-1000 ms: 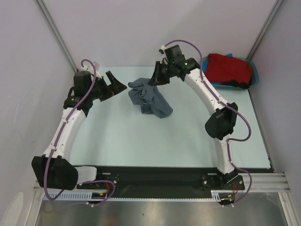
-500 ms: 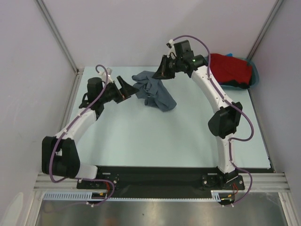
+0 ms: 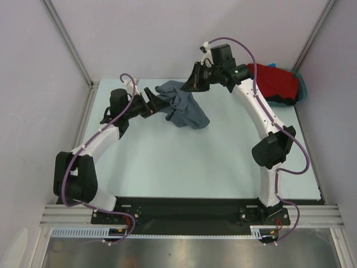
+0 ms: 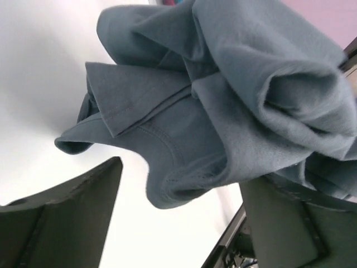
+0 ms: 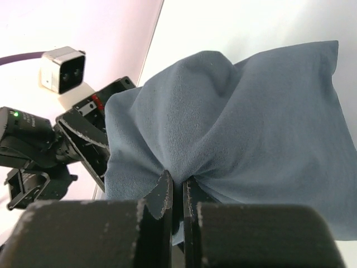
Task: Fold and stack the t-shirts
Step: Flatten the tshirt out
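Observation:
The slate-grey t-shirt hangs bunched point(image 3: 183, 104) from my right gripper. So next my left gripper grabs the drooping fold point(image 4: 179, 174) and lifts the t-shirt out after my right gripper opens.
The dark slate-grey t-shirt point(image 3: 187, 110) hangs bunched above the back of the table. My right gripper point(image 3: 192, 85) is shut on a pinch of its cloth at the top; in the right wrist view the fingers point(image 5: 177, 181) squeeze a fold of the shirt point(image 5: 240, 123). My left gripper point(image 3: 156, 104) is open at the shirt's left edge. In the left wrist view a hemmed fold of the shirt point(image 4: 223, 100) droops between the spread fingers of the left gripper point(image 4: 181, 184), not clamped. The red t-shirt point(image 3: 276, 81) lies heaped in the tub at the back right.
The teal tub point(image 3: 302, 88) stands at the back right corner, with dark cloth under the red shirt. Metal frame posts and pale walls close in the table on the left, back and right. The left gripper point(image 5: 83, 142) shows in the right wrist view.
The right gripper has carried the grey shirt up and back a little. The left arm has swung right, bringing its open fingers to the shirt's left edge.

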### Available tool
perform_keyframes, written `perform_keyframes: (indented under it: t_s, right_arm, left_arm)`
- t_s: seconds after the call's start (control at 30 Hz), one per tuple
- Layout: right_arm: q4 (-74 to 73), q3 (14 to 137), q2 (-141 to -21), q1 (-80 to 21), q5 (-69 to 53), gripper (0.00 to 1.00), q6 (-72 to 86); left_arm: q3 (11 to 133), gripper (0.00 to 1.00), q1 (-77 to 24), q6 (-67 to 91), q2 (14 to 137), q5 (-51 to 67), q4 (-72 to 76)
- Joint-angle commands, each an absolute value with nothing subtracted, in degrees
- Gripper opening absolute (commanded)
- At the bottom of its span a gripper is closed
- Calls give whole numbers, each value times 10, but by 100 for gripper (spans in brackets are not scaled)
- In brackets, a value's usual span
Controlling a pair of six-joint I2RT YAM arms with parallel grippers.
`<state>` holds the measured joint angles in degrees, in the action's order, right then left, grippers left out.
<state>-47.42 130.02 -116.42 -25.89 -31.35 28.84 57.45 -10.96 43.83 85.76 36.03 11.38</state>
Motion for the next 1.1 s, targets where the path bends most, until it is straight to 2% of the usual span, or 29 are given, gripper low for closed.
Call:
perform_keyframes:
  t_s: [0.0,0.03,0.07,0.17,0.23,0.27,0.3,0.33,0.43,0.67,0.87,0.9,0.97,1.03,1.07]
  right_arm:
    - [-432,1294,-1121,-259,-328,0,291]
    - [-431,1293,-1121,-259,-330,0,293]
    - [-429,1290,-1121,-259,-330,0,294]
    - [-426,1287,-1121,-260,-330,0,294]
    - [-427,1285,-1120,-259,-330,0,294]
    - [-428,1285,-1119,-259,-330,0,294]
    - [-428,1284,-1120,-260,-330,0,293]
    - [-429,1283,-1120,-260,-329,0,292]
    - [-432,1281,-1120,-260,-326,0,290]
    - [-458,1274,-1115,-258,-295,0,266]
    - [-476,1236,-1090,-258,-215,0,243]
    - [-481,1224,-1085,-260,-201,2,235]
    - [-496,1216,-1070,-266,-139,13,225]
    - [-502,1199,-1053,-271,-84,16,211]
    - [-503,1189,-1046,-276,-68,30,207]
  left_arm:
    - [613,86,-110,401,825,339,91]
    - [616,84,-110,399,825,337,85]
    - [618,72,-110,400,824,337,85]
    - [623,56,-110,403,821,340,85]
    - [628,53,-110,405,819,339,83]
    - [628,40,-110,406,819,338,82]
    - [628,35,-110,407,819,338,81]
    - [629,25,-110,408,819,339,83]
    - [636,0,-111,410,818,342,78]
    - [679,0,-110,375,790,349,41]
    - [781,0,-110,331,776,374,-44]
    - [804,0,-110,328,773,374,-51]
    - [824,0,-109,317,772,377,-75]
    - [852,0,-108,305,770,383,-100]
    - [859,0,-108,301,771,386,-108]
